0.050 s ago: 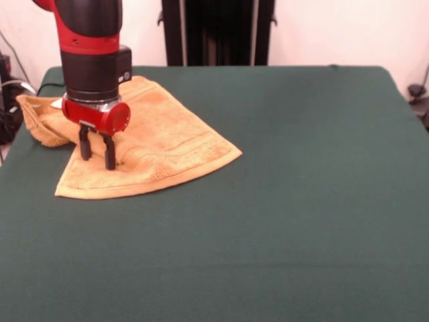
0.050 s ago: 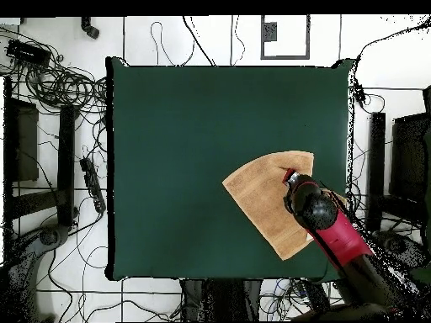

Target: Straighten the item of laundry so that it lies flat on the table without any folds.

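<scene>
My gripper will open the towel (image 1: 171,137) out wider and uncover a white label when it pulls the towel, because a bit of white (image 1: 57,104) peeks out of the towel's bunched corner.
The item of laundry (image 1: 175,142) is an orange-tan towel lying at the far left of the dark green table (image 1: 301,201). It is folded over into a fan shape, with a woven band near its curved front edge and a bunched corner (image 1: 39,119) by the table's left edge. My gripper (image 1: 97,151) hangs straight down over the towel's left part. Its two black fingers stand apart, open, with their tips at the cloth surface. In the overhead view the towel (image 2: 263,200) lies near the table's (image 2: 185,135) lower right corner, and the gripper (image 2: 291,178) covers its right side.
The towel's bunched corner reaches the table's left edge in the front view. Black stands (image 1: 214,30) rise behind the table. In the overhead view, cables (image 2: 63,84) and dark equipment (image 2: 21,139) lie on the floor around the table.
</scene>
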